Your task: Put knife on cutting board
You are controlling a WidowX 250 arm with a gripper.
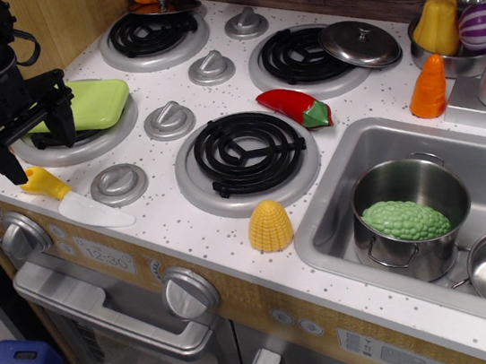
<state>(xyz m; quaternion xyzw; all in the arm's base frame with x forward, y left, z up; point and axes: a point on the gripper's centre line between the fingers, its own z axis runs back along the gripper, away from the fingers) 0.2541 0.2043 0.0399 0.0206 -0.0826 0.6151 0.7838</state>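
Note:
The knife's long white blade (95, 210) is reaching far past the yellow handle (43, 182), so the knife will tip blade-down and stay straight when I lift it by that handle.
The knife (73, 197) lies flat on the white counter at the front left, its yellow handle pointing left and its white blade pointing right. The lime-green cutting board (92, 104) rests on the left front burner, just behind it. My black gripper (36, 129) hangs over the left edge of that burner, above and slightly behind the knife handle. Its two fingers are spread apart and hold nothing. The gripper covers the left part of the board.
A red pepper (296, 107) lies between the burners. A yellow corn piece (270, 226) stands near the front edge. The sink (348, 158) at right holds a pot (412, 222) with a green vegetable. Stove knobs (118, 183) stand beside the knife.

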